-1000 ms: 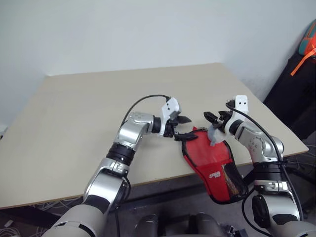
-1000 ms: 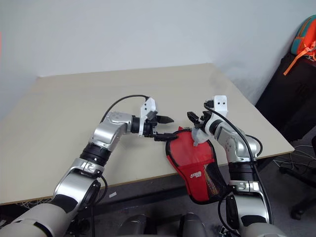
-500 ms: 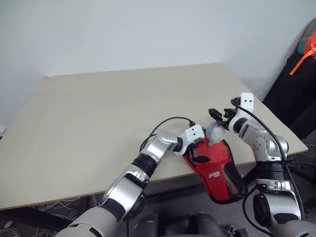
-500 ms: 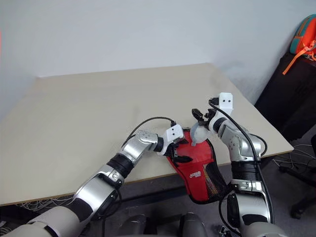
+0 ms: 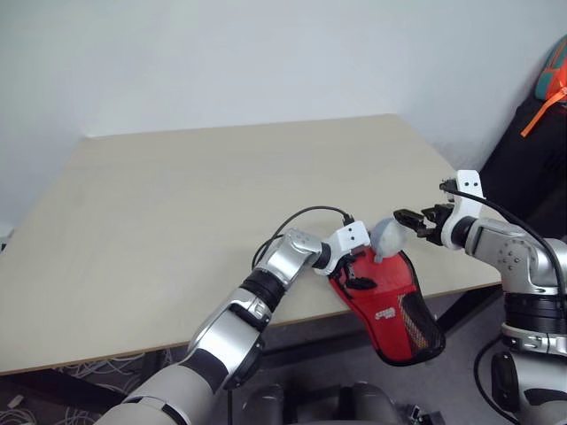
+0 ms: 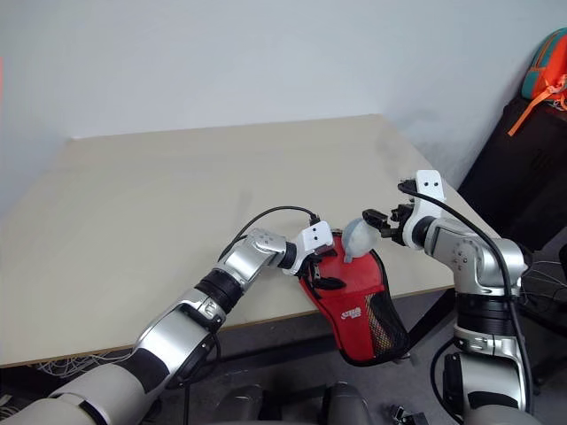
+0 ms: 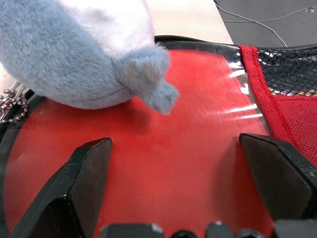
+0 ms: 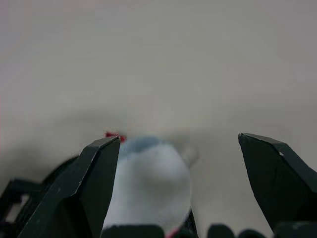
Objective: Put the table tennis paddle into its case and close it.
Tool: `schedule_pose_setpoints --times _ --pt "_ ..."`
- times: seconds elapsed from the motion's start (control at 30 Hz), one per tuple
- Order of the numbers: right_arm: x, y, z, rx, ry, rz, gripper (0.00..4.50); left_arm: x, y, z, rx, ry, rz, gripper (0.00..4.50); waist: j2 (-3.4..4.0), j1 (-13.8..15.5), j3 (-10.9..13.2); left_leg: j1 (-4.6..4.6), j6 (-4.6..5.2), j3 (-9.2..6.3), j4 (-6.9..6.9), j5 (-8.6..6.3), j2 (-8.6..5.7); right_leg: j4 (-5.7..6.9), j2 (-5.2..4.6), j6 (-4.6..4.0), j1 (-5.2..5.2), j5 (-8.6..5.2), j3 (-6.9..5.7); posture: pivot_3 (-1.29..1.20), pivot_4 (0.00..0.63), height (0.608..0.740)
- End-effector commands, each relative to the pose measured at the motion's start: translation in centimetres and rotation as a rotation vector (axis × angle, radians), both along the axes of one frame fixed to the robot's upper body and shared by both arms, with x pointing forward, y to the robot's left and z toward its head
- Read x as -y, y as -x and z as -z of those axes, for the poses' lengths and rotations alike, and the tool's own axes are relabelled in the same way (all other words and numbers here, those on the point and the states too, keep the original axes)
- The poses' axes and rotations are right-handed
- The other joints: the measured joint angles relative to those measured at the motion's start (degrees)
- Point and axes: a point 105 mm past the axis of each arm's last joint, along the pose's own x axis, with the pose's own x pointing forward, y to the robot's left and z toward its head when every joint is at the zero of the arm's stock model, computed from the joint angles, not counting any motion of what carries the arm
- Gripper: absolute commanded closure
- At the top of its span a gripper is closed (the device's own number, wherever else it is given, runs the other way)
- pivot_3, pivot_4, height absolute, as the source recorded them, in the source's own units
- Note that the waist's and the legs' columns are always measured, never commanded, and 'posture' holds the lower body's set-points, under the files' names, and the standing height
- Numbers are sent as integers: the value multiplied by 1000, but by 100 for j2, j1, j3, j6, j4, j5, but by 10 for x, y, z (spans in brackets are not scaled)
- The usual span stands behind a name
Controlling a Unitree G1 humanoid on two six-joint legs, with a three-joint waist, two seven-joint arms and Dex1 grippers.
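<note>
I expect the plush charm [image 5: 387, 239] to bring a zipper around to the mesh end when I pull, because the charm sits by the case's black trim [image 5: 411, 267].
The red case [image 5: 390, 305] with black trim lies at the table's front edge, its mesh end hanging off. A grey-and-white plush charm [image 5: 384, 235] on a small chain sits at its round end. My left gripper [image 5: 356, 273] is open, its fingers [image 7: 84, 173] spread over the case's clear panel [image 7: 188, 129], where a smooth red surface shows. The table tennis paddle cannot be told apart from the case. My right gripper [image 5: 409, 217] is open just right of the charm, pointing at it, apart from it.
The beige table [image 5: 177, 195] stretches wide behind and to the left of the case. Past its right edge stand a black object [image 5: 523, 159] and a teal-and-orange bag [image 5: 555, 75]. Cables lie on the floor below.
My left gripper has swung down and to the right onto the case's round end. My right gripper has drawn back to the right, away from the plush charm. The case has stayed put.
</note>
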Motion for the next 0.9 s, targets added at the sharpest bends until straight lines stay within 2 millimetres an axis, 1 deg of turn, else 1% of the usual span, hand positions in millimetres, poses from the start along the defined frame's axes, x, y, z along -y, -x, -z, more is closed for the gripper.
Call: schedule_pose_setpoints --times 0.03,0.17,0.3,0.43,0.53,0.6,0.7,0.73,0.9 --pt "-10 -1 -8 17 -65 -19 346 -8 9 26 -60 -86 -8 46 1 3 0 0 0 0 0 0 0 0 0 0 0 0 0 0 0 740" --pt "-30 -1 0 4 -104 -43 346 -7 7 25 -55 -68 -29 46 1 15 -1 -1 1 -1 4 0 0 1 0 0 2 0 -1 0 0 740" --pt "-42 0 13 -19 -112 -58 346 -10 4 25 -45 -69 -50 46 1 16 -1 -1 3 -4 8 -2 0 1 -1 0 4 0 -5 0 0 740" --pt "-45 4 30 -69 -57 -63 346 -13 0 25 -43 -65 -76 46 0 13 -2 1 3 -7 8 -2 0 0 -1 0 4 0 -7 0 0 740" --pt "-38 9 49 -118 70 -65 346 -15 -3 25 -44 -65 -95 46 -1 10 -3 2 3 -6 8 -2 2 0 -2 0 3 0 -8 0 0 740" --pt "-37 12 55 -129 111 -92 346 -16 -4 25 -44 -67 -104 46 -1 10 -5 4 2 -6 8 -3 3 0 -2 0 3 0 -8 0 0 740" --pt "-32 8 50 -93 118 -65 922 -16 -5 25 -45 -64 -113 0 -4 10 -8 7 2 -6 8 -3 4 0 -2 0 5 0 -9 0 0 740" --pt "-31 7 47 -79 118 -63 1267 -16 -5 25 -47 -63 -114 0 -5 11 -8 8 2 -6 8 -3 5 0 -2 0 6 0 -11 0 0 740" --pt "-24 -1 38 -29 120 -24 2681 -15 -3 27 -56 -67 -110 0 -5 12 -8 7 2 -6 8 -3 5 -1 -4 0 5 0 -14 0 0 740"
